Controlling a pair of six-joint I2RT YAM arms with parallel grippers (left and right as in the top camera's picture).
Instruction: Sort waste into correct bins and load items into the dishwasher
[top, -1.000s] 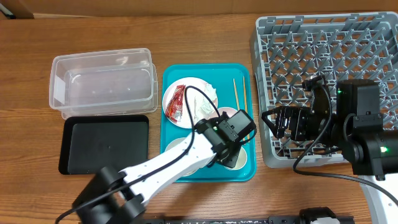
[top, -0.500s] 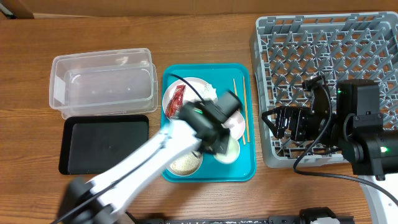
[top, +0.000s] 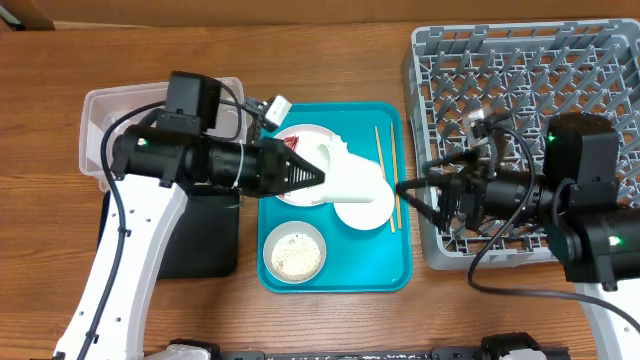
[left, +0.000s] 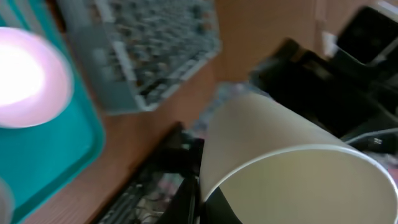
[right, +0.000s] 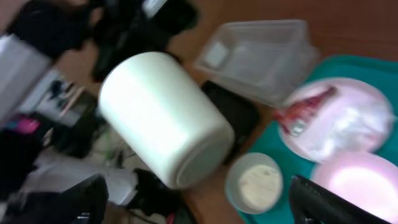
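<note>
The rice bowl (top: 295, 257) still has rice in it, so the robot's left gripper should first empty the bowl into the black tray (top: 203, 245) after it hands the cup to the right gripper.
My left gripper (top: 318, 178) is shut on the rim of a small white cup (top: 352, 180) and holds it on its side above the teal tray (top: 385, 275). In the left wrist view the gripper (left: 202, 196) pinches the cup (left: 280, 155) wall. My right gripper (top: 408, 197) is open just right of the cup's base. In the right wrist view the gripper (right: 205, 208) is wide open, with the cup (right: 161, 118) just ahead. A plate (top: 290, 150) holds the red wrapper (top: 285, 143) and napkin (top: 318, 152). A rice bowl (top: 295, 252), an empty bowl (top: 367, 212) and chopsticks (top: 385, 155) lie on the tray.
The grey dish rack (top: 520, 90) stands at the right, with my right arm over its front edge. The clear tub (top: 120, 130) is at the back left. The black tray (top: 215, 245) lies in front of it, partly under my left arm.
My left arm has lifted the cup off the tray and now holds it sideways, pointing right. My right gripper has moved left from the rack edge toward the cup.
</note>
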